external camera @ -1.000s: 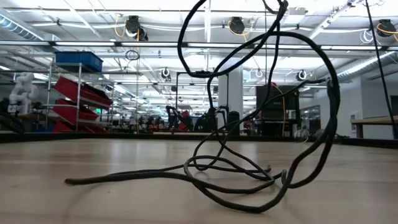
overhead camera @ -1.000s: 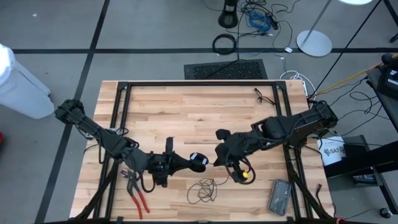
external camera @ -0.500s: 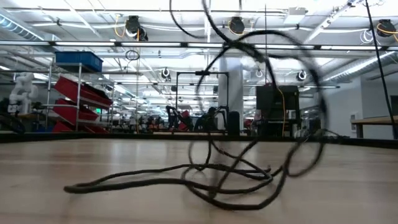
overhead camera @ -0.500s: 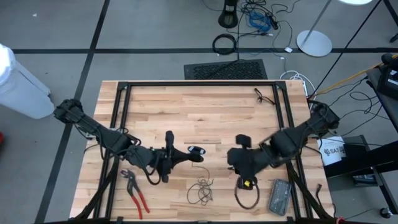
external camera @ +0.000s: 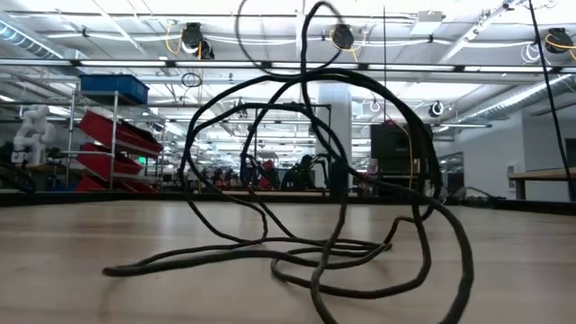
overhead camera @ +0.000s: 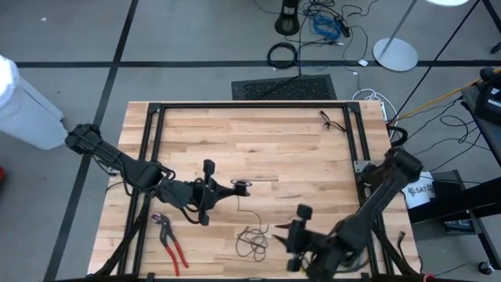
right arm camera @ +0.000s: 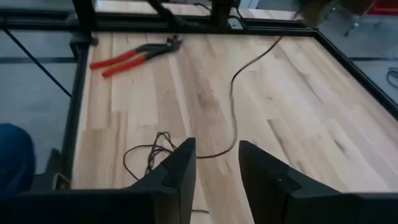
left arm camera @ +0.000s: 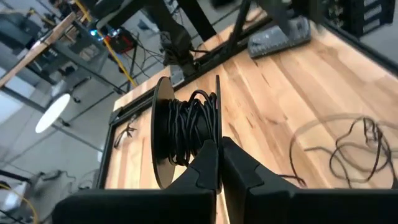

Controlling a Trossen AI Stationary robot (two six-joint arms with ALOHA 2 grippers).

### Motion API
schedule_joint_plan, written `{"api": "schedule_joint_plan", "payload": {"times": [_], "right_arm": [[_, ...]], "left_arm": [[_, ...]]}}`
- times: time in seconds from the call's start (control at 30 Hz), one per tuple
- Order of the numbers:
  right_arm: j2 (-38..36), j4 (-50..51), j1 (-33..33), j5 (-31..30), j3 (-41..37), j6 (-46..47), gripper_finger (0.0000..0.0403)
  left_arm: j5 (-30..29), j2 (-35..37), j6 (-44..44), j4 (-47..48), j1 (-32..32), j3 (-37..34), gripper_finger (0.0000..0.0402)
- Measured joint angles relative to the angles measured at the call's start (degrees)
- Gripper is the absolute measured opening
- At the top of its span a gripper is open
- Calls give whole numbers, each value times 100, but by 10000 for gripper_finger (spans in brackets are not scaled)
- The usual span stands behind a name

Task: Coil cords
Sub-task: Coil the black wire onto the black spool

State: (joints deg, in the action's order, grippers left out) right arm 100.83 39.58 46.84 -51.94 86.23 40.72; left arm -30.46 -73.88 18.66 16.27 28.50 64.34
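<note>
The cord [overhead camera: 252, 241] will arch and hang in an open loop when my right gripper lifts it, because the strand of cord from the spool [overhead camera: 252, 211] runs in a loose curve to the tangle.
The cord is thin and black. Part of it is wound on a small round spool [left arm camera: 186, 127], which my left gripper [overhead camera: 233, 189] holds shut above the middle of the table. From the spool [overhead camera: 243, 186] a strand drops to a loose tangle [overhead camera: 252, 240] on the wood near the front edge. That tangle shows as tall loops [external camera: 342, 261] in the low view and as a small heap [right arm camera: 155, 149] in the right wrist view. My right gripper [right arm camera: 215, 163] stands open just right of the tangle, well above the table near the front edge [overhead camera: 277, 237], touching nothing. My left gripper pinches the rim of one of the spool's two flat discs [left arm camera: 217, 134] between its two fingertips, which come at it slanting down from the table's left. The spool is lifted clear and stands on edge. The cord trails slack from it to the table.
Red-handled pliers [overhead camera: 171, 240] lie near the front left corner and show again as pliers [right arm camera: 134, 53] in the right wrist view. A grey flat device [left arm camera: 280, 36] lies by the black frame rail [overhead camera: 153, 149]. A small black cable bit [overhead camera: 329, 120] lies at the far right.
My right gripper has swung from the table's middle down toward the near edge and turned to face the tangle. My left gripper has rolled, so the spool now stands edge-on, and shifted slightly toward the far edge. The raised loops of cord have swayed and changed shape.
</note>
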Motion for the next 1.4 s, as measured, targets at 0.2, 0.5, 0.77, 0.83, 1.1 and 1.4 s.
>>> {"api": "schedule_joint_plan", "payload": {"times": [0.2,0.5,0.77,0.83,1.1,1.4], "right_arm": [[1030,-905,-185,-73,-74,-232,109],[2053,-2376,-205,-597,-78,97,109],[2435,-2844,-95,-1299,-78,915,109],[2485,-2852,-93,-1298,-78,968,109],[2573,-2936,-173,-1468,-74,958,109],[2571,-3132,-160,-1705,-72,916,109]], "left_arm": [[7,87,-193,-4,3,0,8],[3,85,-186,193,7,0,8],[-22,82,-182,261,7,0,8],[-22,82,-179,247,5,0,8],[-24,82,-134,220,1,0,8],[-26,82,-58,223,1,0,8]]}}
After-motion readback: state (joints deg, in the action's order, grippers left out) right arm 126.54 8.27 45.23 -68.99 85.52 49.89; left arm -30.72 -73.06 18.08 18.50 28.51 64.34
